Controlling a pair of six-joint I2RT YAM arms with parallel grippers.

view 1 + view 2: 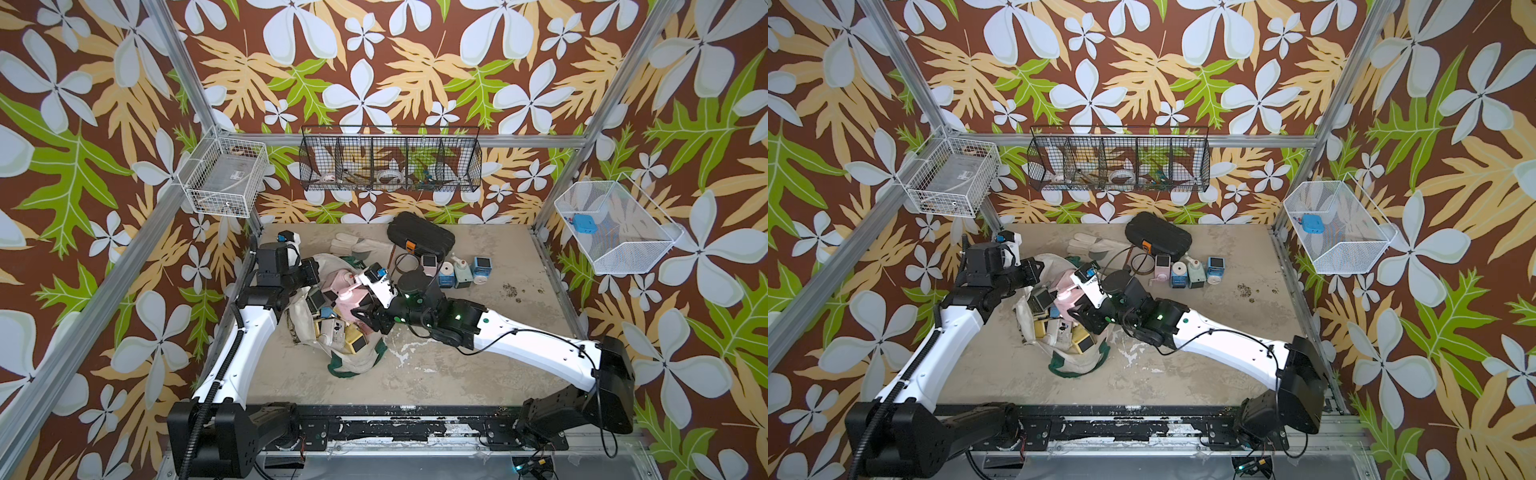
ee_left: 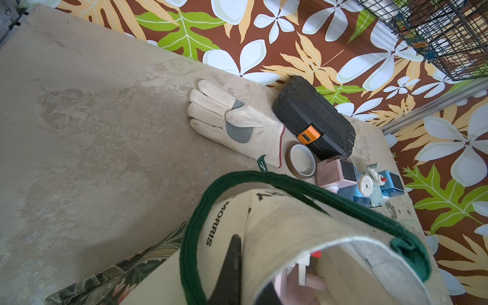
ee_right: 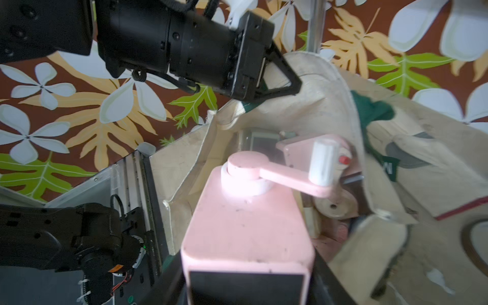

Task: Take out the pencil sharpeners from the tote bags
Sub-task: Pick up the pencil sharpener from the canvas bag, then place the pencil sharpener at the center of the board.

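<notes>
I keep moving my right gripper to the open spot (image 1: 496, 278) beside the last blue sharpener and release there, as the pink sharpener (image 3: 246, 218) is clear of the tote bag's pile.
The cream tote bag (image 1: 358, 360) (image 1: 1076, 360) lies open on the table, with several pencil sharpeners (image 1: 356, 341) piled in its mouth. My left gripper (image 1: 316, 271) (image 2: 244, 277) is shut on the bag's upper rim (image 2: 290, 232) and holds it up. My right gripper (image 1: 366, 314) (image 3: 248, 286) is shut on a pink pencil sharpener (image 3: 248, 232) (image 1: 1068, 306) at the bag's mouth; its crank points into the bag. Pink, blue and mint sharpeners (image 1: 461, 272) stand in a row on the table beyond the right wrist.
A black hard case (image 1: 419, 237), a pale glove (image 1: 357, 246) and a brown tape roll (image 2: 301, 162) lie behind the bag. Wire baskets (image 1: 390, 160) hang on the walls; the right one (image 1: 615, 232) holds a blue item.
</notes>
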